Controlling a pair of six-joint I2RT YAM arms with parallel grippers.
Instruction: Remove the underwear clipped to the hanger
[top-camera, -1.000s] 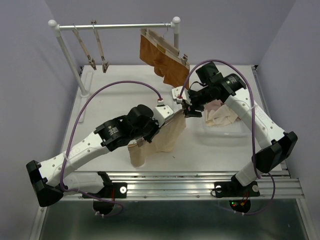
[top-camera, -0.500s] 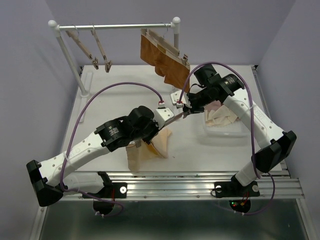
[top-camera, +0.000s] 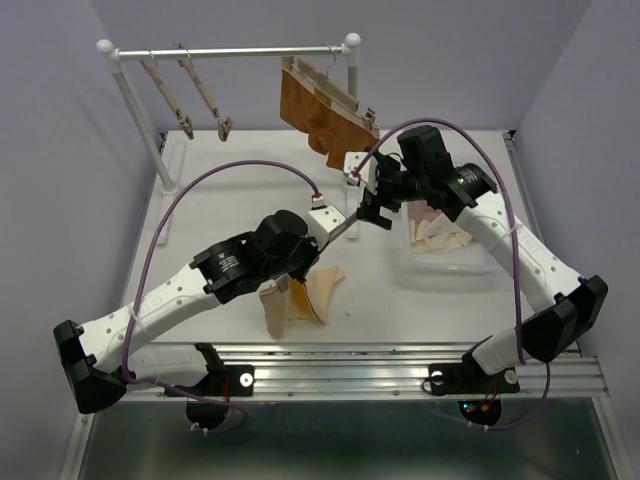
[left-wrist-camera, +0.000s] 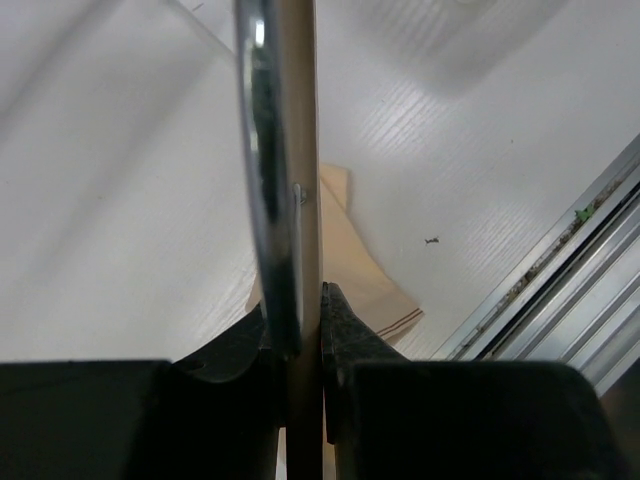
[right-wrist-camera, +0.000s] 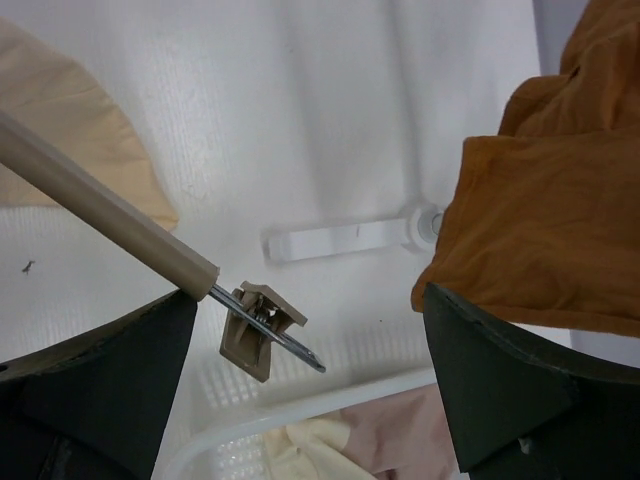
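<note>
The hanger's end clip (right-wrist-camera: 246, 343) by my right gripper is empty, so my right gripper should take the hanger's bar (right-wrist-camera: 135, 228), freeing my left gripper for the other clip.
My left gripper (top-camera: 303, 262) (left-wrist-camera: 303, 305) is shut on the beige bar of a hanger (left-wrist-camera: 300, 150), which points toward the right arm (top-camera: 340, 228). Its end clip (right-wrist-camera: 255, 330) is bare. Cream-beige underwear (top-camera: 305, 298) (left-wrist-camera: 355, 270) lies crumpled on the table under the left arm; I cannot tell whether another clip holds it. My right gripper (top-camera: 372, 206) (right-wrist-camera: 305, 385) stands wide open around the clip end, touching nothing. Orange-brown underwear (top-camera: 318, 115) (right-wrist-camera: 545, 215) hangs clipped on the rail (top-camera: 250, 51).
A clear bin (top-camera: 455, 268) (right-wrist-camera: 330, 405) at the right holds pale pink (right-wrist-camera: 400, 440) and cream cloth. Two bare hangers (top-camera: 185, 95) dangle at the rail's left end. The rack's white post (top-camera: 140, 120) and foot (right-wrist-camera: 340, 238) stand on the table.
The right gripper opened and drew back from the clip. The cream-beige underwear slipped off that clip and sagged under the left arm. The bare hangers swung slightly.
</note>
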